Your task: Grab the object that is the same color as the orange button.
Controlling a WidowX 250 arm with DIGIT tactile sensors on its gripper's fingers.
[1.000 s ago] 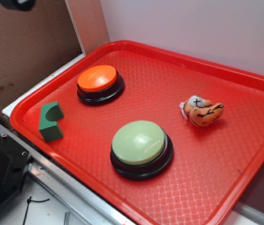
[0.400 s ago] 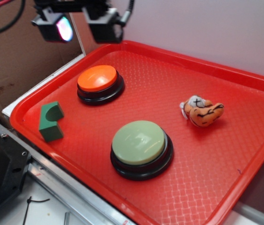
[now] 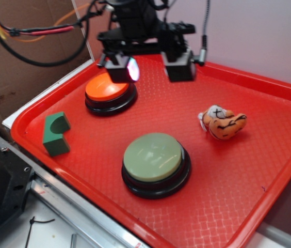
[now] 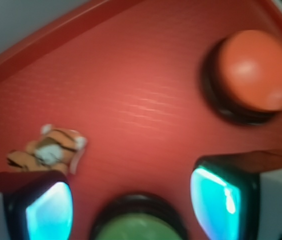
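Note:
The plush tiger (image 3: 222,122) should stay compact between my gripper's fingers and hardly sag when I lift it, because its short body (image 3: 228,126) looks plump and rounded.
A small orange plush tiger (image 3: 223,123) with black stripes lies on the right part of the red tray (image 3: 269,170); it also shows at the left of the wrist view (image 4: 48,151). The orange button (image 3: 107,88) on a black base stands at the tray's back left, and shows at the upper right of the wrist view (image 4: 253,72). My gripper (image 3: 150,67) hangs open and empty above the tray's back middle, just right of the orange button and well left of the tiger. Its glowing pads (image 4: 48,212) stand wide apart.
A pale green-topped button (image 3: 153,157) stands in the tray's front middle, seen low in the wrist view (image 4: 138,227). A green block with a curved notch (image 3: 57,134) sits at the tray's left. Cardboard (image 3: 21,57) rises behind left, a white wall behind.
My gripper has come in from the upper left, moving right and down over the back of the tray. The things on the tray have not moved.

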